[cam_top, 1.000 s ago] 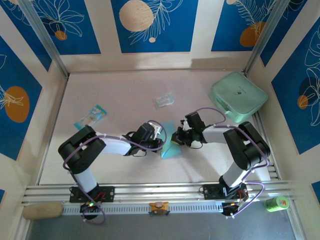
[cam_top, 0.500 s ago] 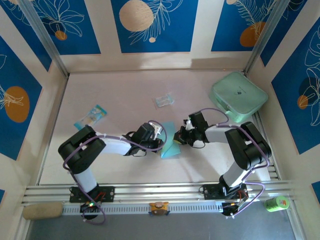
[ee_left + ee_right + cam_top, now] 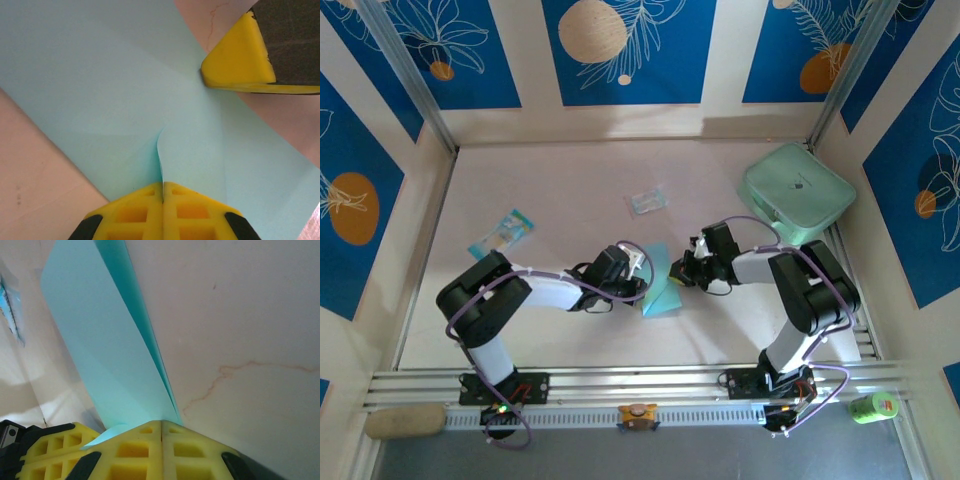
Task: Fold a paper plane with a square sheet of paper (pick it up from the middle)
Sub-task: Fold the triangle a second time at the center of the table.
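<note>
I should press down the flap's fold (image 3: 194, 155) with my right gripper, because the raised flap (image 3: 160, 150) curls loose in my left gripper while my right gripper is at the sheet's edge.
The square sheet of paper (image 3: 659, 285) is light blue, partly folded, and lies on the table between the two arms. In the left wrist view the sheet (image 3: 100, 85) spreads flat, and my left gripper (image 3: 162, 189) is shut with a raised edge of the paper pinched in its seam. One fingertip (image 3: 237, 57) of the right gripper presses on the sheet at the upper right. In the right wrist view my right gripper (image 3: 161, 424) is shut, its tip against the edge of a folded double layer of the sheet (image 3: 107, 365) lying on the table. From above, the left gripper (image 3: 641, 270) and the right gripper (image 3: 678, 272) face each other across the paper.
A mint-green case (image 3: 797, 192) sits at the back right. A clear crumpled wrapper (image 3: 647, 201) lies behind the paper, and a small blue-and-white packet (image 3: 502, 232) lies at the left. Walls close the table on three sides, and a metal rail runs along the near edge.
The right gripper has crept slightly toward the back right along the paper's edge. The sheet's outline has shifted a little. The left arm has held still.
</note>
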Robot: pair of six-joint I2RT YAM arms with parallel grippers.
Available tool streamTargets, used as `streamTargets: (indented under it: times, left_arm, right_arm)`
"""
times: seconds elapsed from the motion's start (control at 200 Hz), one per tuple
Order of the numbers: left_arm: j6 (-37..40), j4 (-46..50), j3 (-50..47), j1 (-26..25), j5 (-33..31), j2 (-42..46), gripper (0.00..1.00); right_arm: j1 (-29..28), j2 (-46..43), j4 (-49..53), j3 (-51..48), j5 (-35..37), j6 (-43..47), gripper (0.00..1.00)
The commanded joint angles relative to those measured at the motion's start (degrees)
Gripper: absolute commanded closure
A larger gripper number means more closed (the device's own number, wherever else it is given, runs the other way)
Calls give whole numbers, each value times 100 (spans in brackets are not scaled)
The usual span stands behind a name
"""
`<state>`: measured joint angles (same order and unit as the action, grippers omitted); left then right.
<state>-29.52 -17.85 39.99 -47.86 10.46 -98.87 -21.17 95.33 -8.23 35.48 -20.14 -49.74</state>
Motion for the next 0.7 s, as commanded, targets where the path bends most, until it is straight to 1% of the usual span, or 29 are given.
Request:
streamTargets:
  times: [0.0,0.125,0.24,0.48,0.695]
  left_arm:
    - [87,404,5,32,1,-115,100]
    - [78,396,12,31,5,-120,100]
    - [71,396,21,31,8,-133,100]
    - [60,369,-6,38,9,-124,100]
    - [69,370,-2,37,24,-115,100]
  right_arm:
    - [79,-287,367,10,-20,64,98]
    - [-82,-565,630,273,-205,170,98]
    - [-367,-577,721,367,-222,109,98]
    - [-820,-181,474,304,-121,-88,98]
    - [-811,168,464,-59,204,-54,99]
